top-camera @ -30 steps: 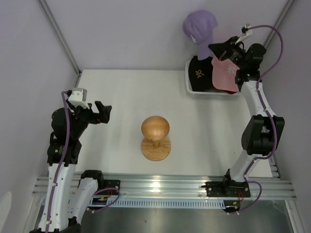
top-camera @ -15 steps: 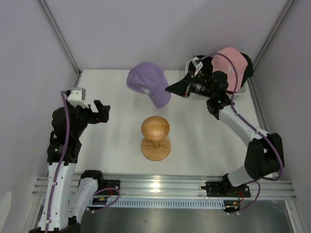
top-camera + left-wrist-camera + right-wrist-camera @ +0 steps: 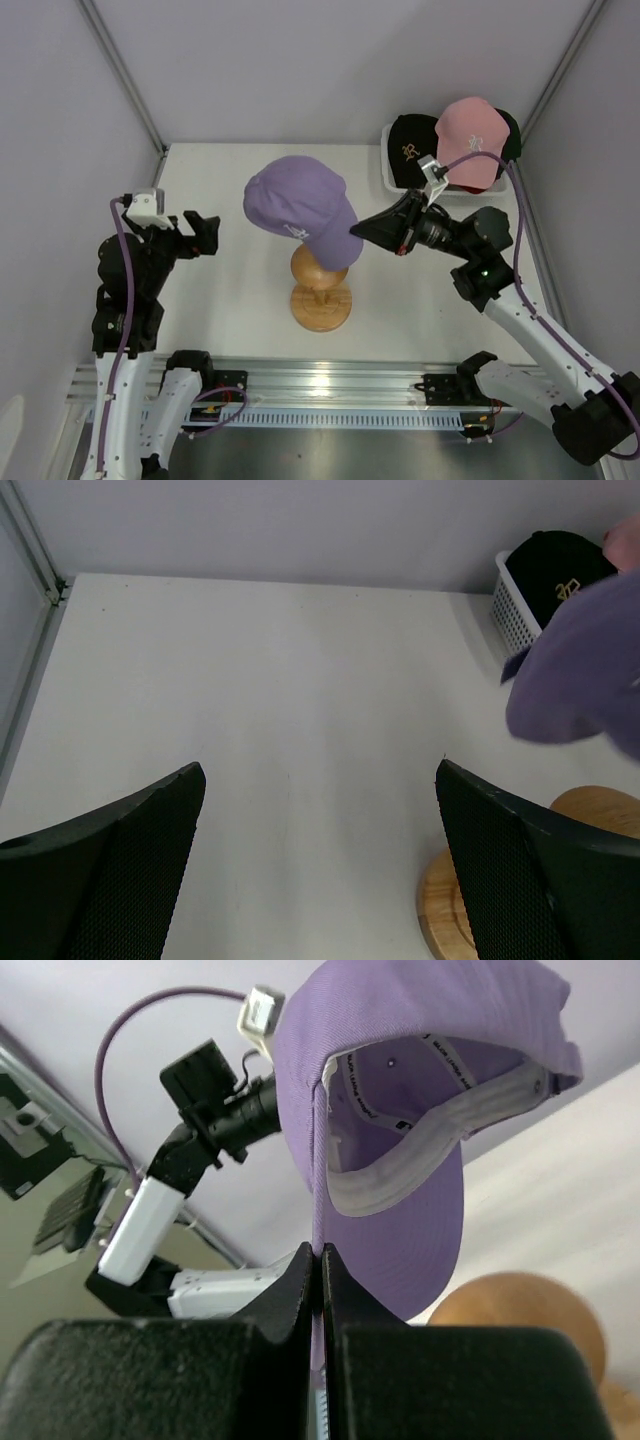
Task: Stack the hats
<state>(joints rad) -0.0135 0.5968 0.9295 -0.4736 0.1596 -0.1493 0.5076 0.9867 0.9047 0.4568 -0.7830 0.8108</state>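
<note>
The robot's right gripper goes on lowering the hat until it covers the dome and then lets go, as the purple hat's open side [image 3: 405, 1125] is facing the wooden stand's dome [image 3: 312, 272].
A purple hat [image 3: 298, 208] hangs over the dome of the round wooden stand [image 3: 320, 300] at mid-table, hiding most of the dome. My right gripper [image 3: 355, 230] is shut on its brim edge. From the right wrist I look up into the purple hat [image 3: 400, 1110], with the fabric pinched in my right gripper [image 3: 321, 1260] and the stand's dome [image 3: 520, 1310] below. A pink hat [image 3: 472, 128] and a black hat [image 3: 410, 140] lie in the basket. My left gripper [image 3: 205, 235] stands open and empty at the left, well apart from the stand.
The white mesh basket [image 3: 386, 170] sits at the back right corner. In the left wrist view the open left gripper [image 3: 320, 810] faces bare table, with the stand's base [image 3: 440, 900], the purple hat [image 3: 585, 670] and the black hat [image 3: 555, 575] at the right. Walls enclose three sides.
My right arm has swung the purple hat from above the basket at the back right, leftward and toward the front, to over the wooden stand. The left arm has shifted slightly.
</note>
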